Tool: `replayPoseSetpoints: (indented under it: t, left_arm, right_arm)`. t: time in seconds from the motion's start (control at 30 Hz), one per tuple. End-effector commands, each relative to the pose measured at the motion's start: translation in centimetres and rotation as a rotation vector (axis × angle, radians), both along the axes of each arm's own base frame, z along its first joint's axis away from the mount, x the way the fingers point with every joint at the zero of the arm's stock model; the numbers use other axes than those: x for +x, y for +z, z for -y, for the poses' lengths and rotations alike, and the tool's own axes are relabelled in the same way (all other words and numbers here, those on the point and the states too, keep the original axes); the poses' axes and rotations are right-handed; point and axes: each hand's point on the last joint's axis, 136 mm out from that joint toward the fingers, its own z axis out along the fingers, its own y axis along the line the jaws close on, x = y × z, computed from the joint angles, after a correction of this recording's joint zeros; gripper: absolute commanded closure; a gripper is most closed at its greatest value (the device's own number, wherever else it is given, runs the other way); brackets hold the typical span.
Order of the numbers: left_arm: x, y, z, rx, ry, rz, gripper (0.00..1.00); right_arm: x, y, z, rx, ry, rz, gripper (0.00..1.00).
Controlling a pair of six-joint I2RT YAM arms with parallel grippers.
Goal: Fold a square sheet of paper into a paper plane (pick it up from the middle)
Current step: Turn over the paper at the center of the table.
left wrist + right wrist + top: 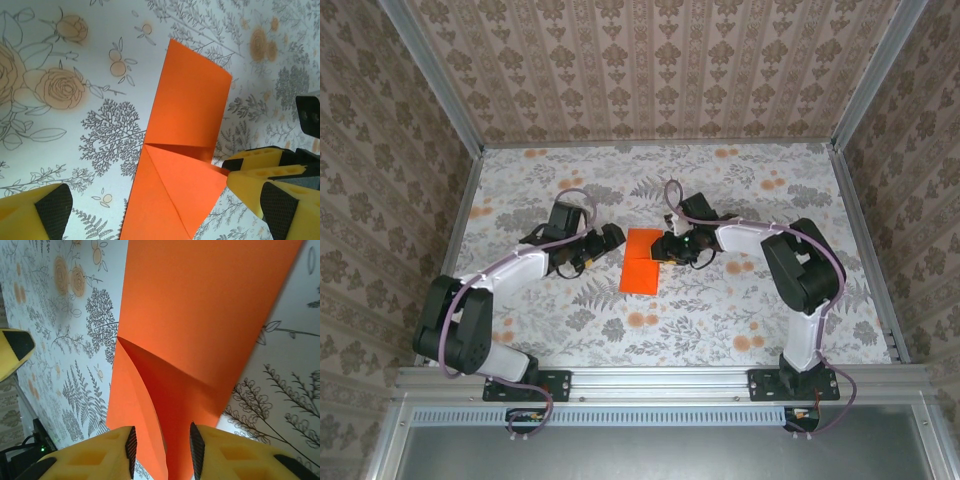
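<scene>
I see a loose flap bowing up in a curve, so the square sheet of paper (640, 275) will bend and flex when I move it, not swing around as one stiff piece.
The square sheet of paper (640, 272) lies folded on the floral table between the two arms, bright orange, with a triangular flap turned over one end (175, 195). My left gripper (608, 240) stands wide open over its left edge; in the left wrist view (160, 210) the paper lies between the fingers, and the right gripper's fingers are at a corner of the flap. My right gripper (670, 248) is at the paper's right edge. In the right wrist view its jaws (162, 450) stand apart astride a raised fold of the paper (200, 315), and neither pad presses it.
The table (560, 190) has a floral print with pale orange flower blotches and is fenced by patterned walls with metal rails (465, 200). The left gripper's yellow fingertip (12, 350) shows at the left edge of the right wrist view.
</scene>
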Motion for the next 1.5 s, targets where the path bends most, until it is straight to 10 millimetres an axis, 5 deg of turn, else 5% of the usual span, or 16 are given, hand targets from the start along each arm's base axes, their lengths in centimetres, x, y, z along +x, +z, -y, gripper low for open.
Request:
replayPoseSetpoints:
  t: [0.0,0.4,0.77,1.47]
  left_arm:
    - [-0.2,0.7,0.8,-0.059,-0.037,0.027,0.0]
    - [-1.2,-0.1,3.3,-0.149,-0.124,-0.027,0.02]
    - [-1.8,-1.1,6.8,-0.194,-0.216,-0.063,0.21]
    - [0.3,-3.2,9.0,-0.217,-0.342,-0.021,0.6]
  right_arm:
    - [0.9,0.7,-1.2,0.066,0.022,0.009,0.67]
    - [1.5,0.3,-0.2,0.087,-0.028,0.003,0.92]
    - [1.7,0.7,0.8,0.093,-0.064,0.013,0.94]
    - [1.9,0.1,2.0,0.065,-0.104,-0.005,0.97]
